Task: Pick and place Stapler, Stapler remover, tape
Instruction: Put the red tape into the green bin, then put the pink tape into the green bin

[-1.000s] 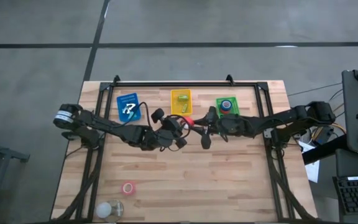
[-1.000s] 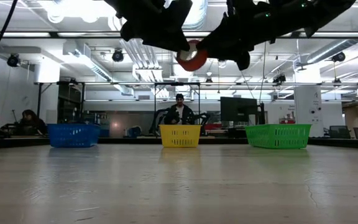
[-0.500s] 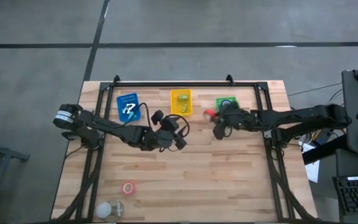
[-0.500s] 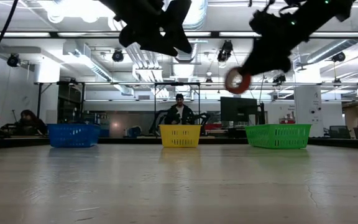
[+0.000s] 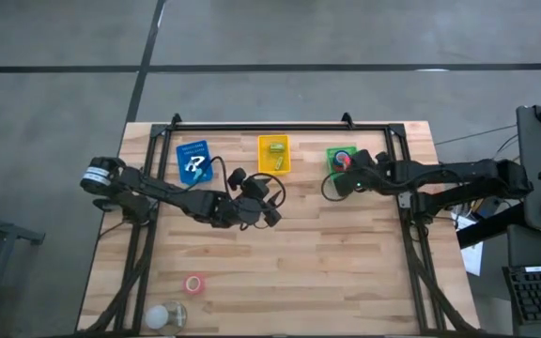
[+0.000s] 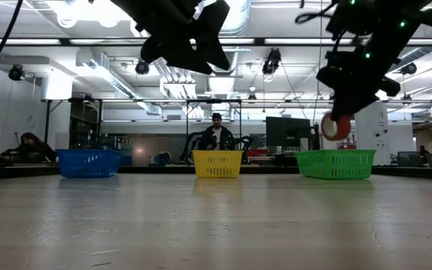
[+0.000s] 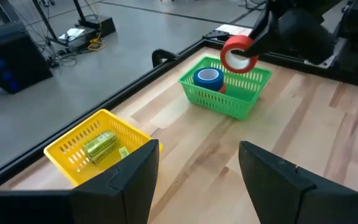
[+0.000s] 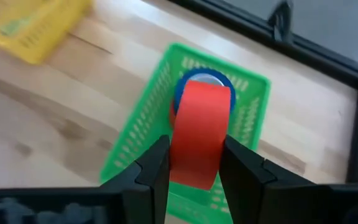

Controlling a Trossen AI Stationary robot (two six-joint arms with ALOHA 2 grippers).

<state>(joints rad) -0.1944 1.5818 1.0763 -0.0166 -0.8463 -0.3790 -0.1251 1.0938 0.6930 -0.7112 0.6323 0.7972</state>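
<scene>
The pink tape roll point(image 5: 193, 284) is far from the green basket. Next, my left gripper brings it over the table's middle point(image 5: 291, 207) to my right gripper.
My right gripper point(image 8: 194, 163) is shut on a red tape roll point(image 8: 197, 134) and hovers over the green basket point(image 5: 342, 158), which holds a blue tape roll point(image 7: 207, 77). The low view shows the red roll point(image 6: 335, 127) hanging just above the basket point(image 6: 336, 163). My left gripper point(image 7: 197, 174) is open, up in the air over the table's middle, holding nothing. The yellow basket point(image 5: 273, 154) holds two small green packs point(image 7: 99, 146). The blue basket point(image 5: 193, 160) holds small white things. Another pink tape roll point(image 5: 193, 284) lies flat near the table's near edge. My right gripper pinches the red tape roll between its two fingers, one finger point(image 8: 151, 171) on each flat side point(image 8: 179, 155) of the ring. The roll stands on edge, lifted clear above the green basket, and sticks out past the fingertips.
A black frame rail point(image 5: 280, 126) runs along the far edge behind the three baskets. A white ball-like object point(image 5: 161, 316) sits at the near left corner. People sit in the room beyond the table point(image 6: 216, 135).
My right gripper has carried the red tape roll from the table's middle, beside the left gripper, toward the right and far edge until it hangs over the green basket, and it has come lower. The left arm has kept still.
</scene>
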